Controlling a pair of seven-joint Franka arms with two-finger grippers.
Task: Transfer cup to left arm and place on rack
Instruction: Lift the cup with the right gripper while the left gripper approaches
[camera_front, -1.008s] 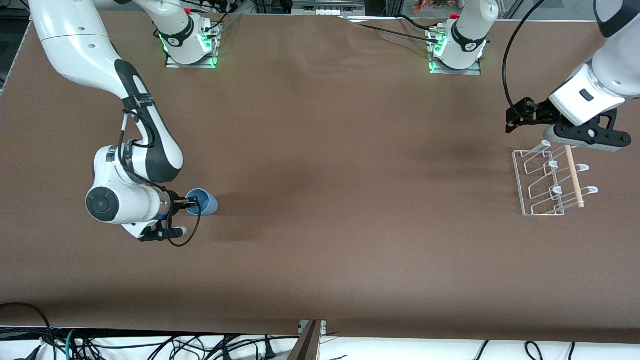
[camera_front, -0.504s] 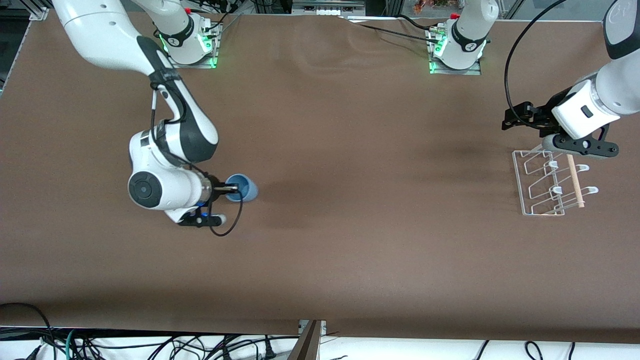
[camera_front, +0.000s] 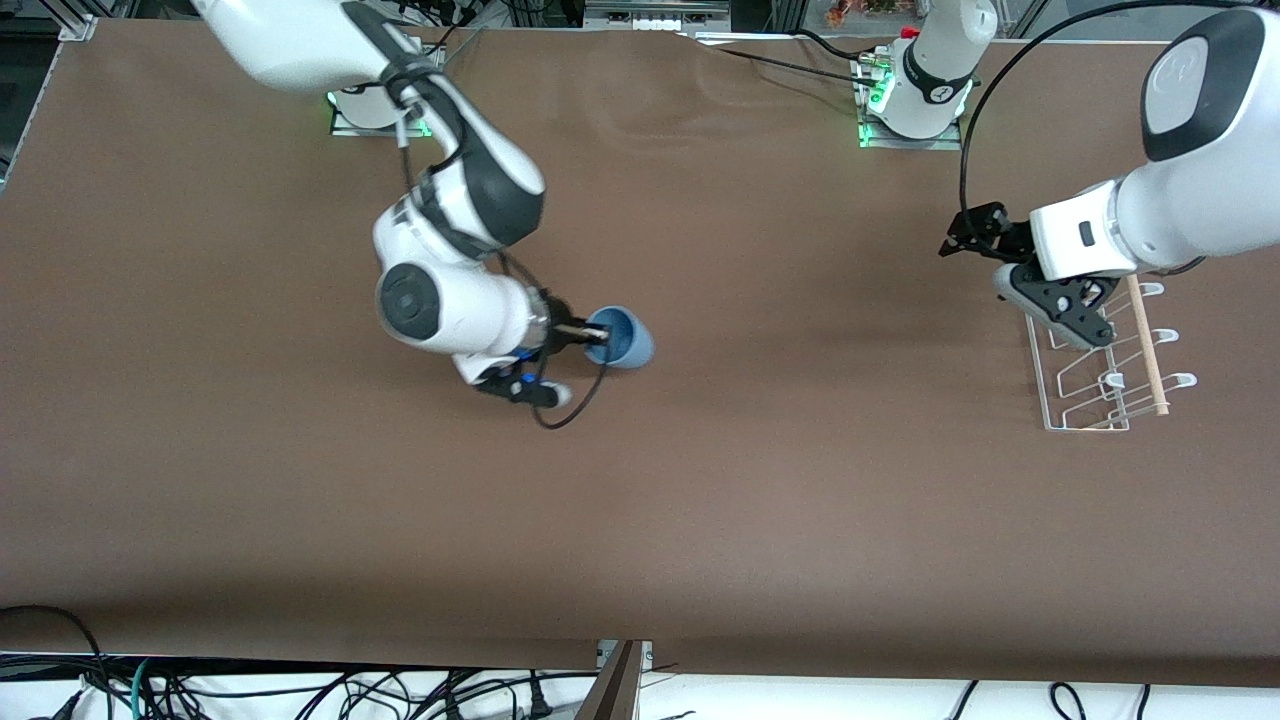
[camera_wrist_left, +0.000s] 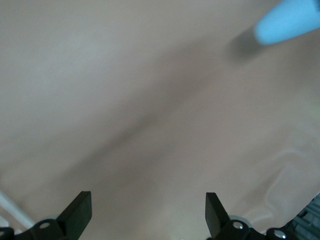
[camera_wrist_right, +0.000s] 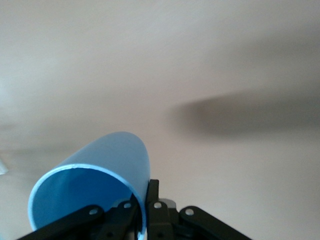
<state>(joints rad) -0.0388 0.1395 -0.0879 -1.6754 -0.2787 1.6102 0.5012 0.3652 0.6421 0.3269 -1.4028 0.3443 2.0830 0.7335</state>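
Note:
My right gripper is pinching the cup's rim, and the cup's base (camera_front: 645, 349) faces my open left gripper. My left gripper should keep moving closer until its fingers are on both sides of the cup (camera_front: 631, 340).
My right gripper (camera_front: 592, 333) is shut on the light-blue cup (camera_front: 622, 339), pinching its rim wall with one finger inside and one outside. It holds the cup on its side over the middle of the table. The right wrist view shows the cup (camera_wrist_right: 97, 175) close at my right gripper (camera_wrist_right: 146, 199). My left gripper (camera_front: 1045, 308) is open and empty, over the white wire rack's (camera_front: 1060, 395) edge. Its fingers (camera_wrist_left: 80, 212) stand wide apart in the left wrist view, where the cup (camera_wrist_left: 290, 21) shows far off.
The rack's wooden dowel (camera_front: 1146, 345) lies across its looped pegs at the left arm's end of the table. The arm bases (camera_front: 910, 105) stand along the table's back edge. Brown table cloth (camera_front: 800, 480) lies between cup and rack. Cables hang off the front edge.
My right arm has carried the cup toward the table's middle and toward the bases. My left arm has swung toward the middle, and its gripper now sits over the rack's edge.

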